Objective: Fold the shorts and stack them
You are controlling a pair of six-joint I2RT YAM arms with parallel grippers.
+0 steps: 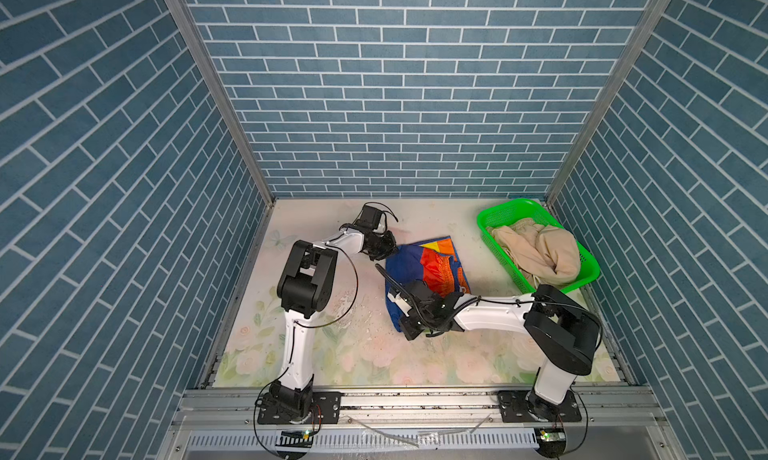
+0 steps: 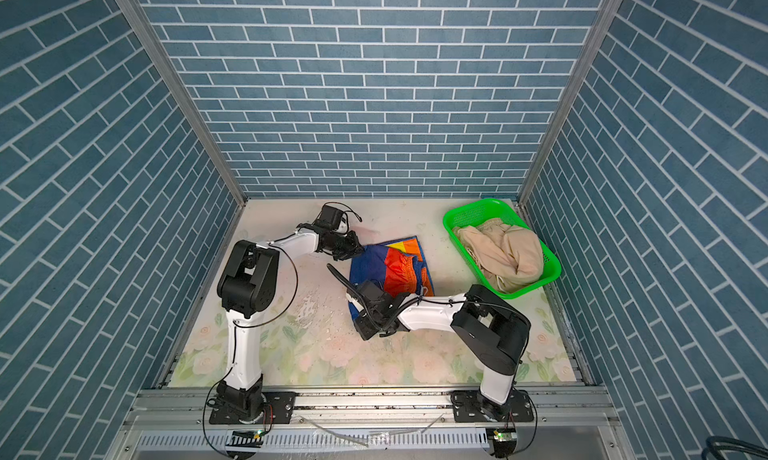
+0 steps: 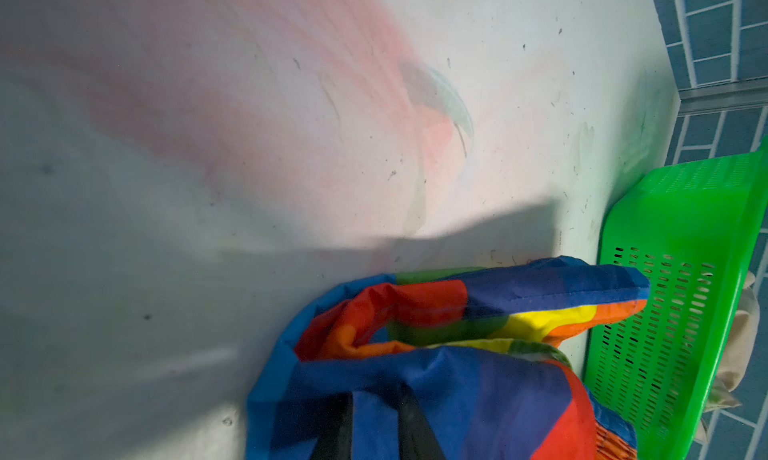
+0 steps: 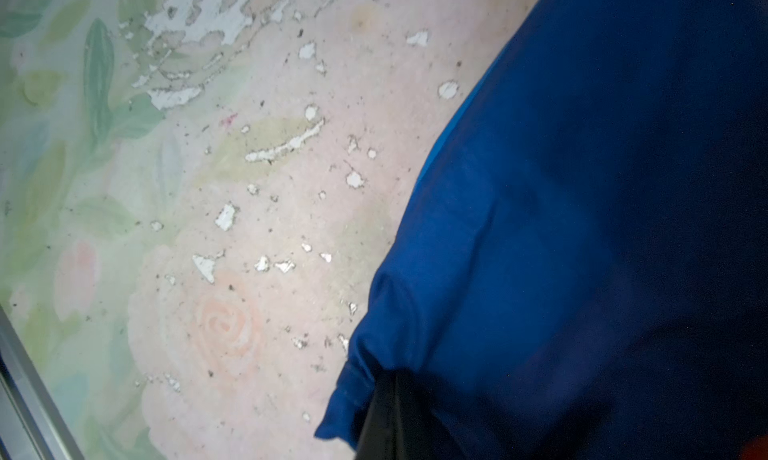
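Note:
The rainbow shorts (image 1: 411,262) take up the middle of the table, so next my left gripper pulls them by their blue edge to the table's far corner (image 1: 293,218) before the beige shorts come out of the basket.
The rainbow-striped shorts (image 1: 428,267) (image 2: 390,271) lie partly folded mid-table, blue side to the left. My left gripper (image 1: 388,252) (image 2: 358,252) is at their far left corner. In the left wrist view its black fingers (image 3: 415,429) stand apart over blue fabric, and the gripper (image 3: 376,420) is part open on the shorts (image 3: 457,312). My right gripper (image 1: 404,323) (image 2: 362,323) holds the near left corner. In the right wrist view it (image 4: 390,416) is shut on the blue cloth (image 4: 582,188). The beige shorts (image 1: 536,250) (image 2: 503,254) lie crumpled in the basket.
A green perforated basket (image 1: 498,213) (image 2: 465,213) (image 3: 673,312) stands at the back right, close to the rainbow shorts' far edge. Blue brick walls close in the floral table (image 1: 332,354) on three sides. The table's print is flaked (image 4: 199,30) left of the shorts.

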